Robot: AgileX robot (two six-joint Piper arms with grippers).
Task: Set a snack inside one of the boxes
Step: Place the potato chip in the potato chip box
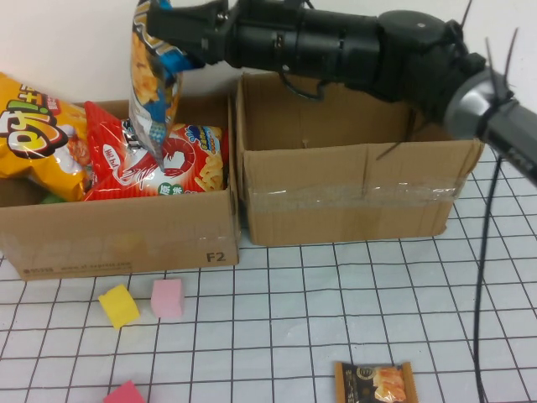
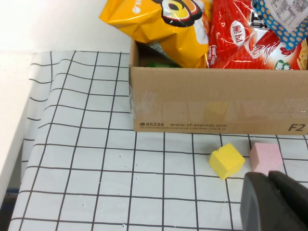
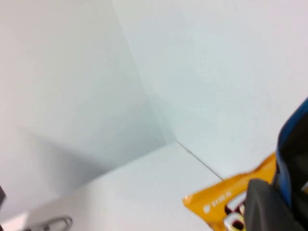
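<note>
The blue chip bag is hanging upright with its lower end (image 1: 158,151) against the red chip bag, so my right gripper should put the blue chip bag down flat across the snacks (image 1: 122,172).
My right gripper (image 1: 161,32) reaches across from the right and is shut on the top of a blue chip bag (image 1: 153,84). The bag hangs down over the left cardboard box (image 1: 117,239), its lower end among the snacks there. That box holds a yellow chip bag (image 1: 38,134) and a red chip bag (image 1: 159,164). The right cardboard box (image 1: 352,197) looks empty. In the right wrist view the blue bag (image 3: 291,159) sits between the fingers, with the yellow bag (image 3: 226,202) behind. My left gripper (image 2: 276,199) is shut, held well above the table's height and out of the high view.
A yellow cube (image 1: 118,305), a pink cube (image 1: 167,297) and a red-pink cube (image 1: 126,393) lie on the gridded cloth in front of the left box. A small orange snack packet (image 1: 375,382) lies near the front edge. The table's left edge shows in the left wrist view (image 2: 14,144).
</note>
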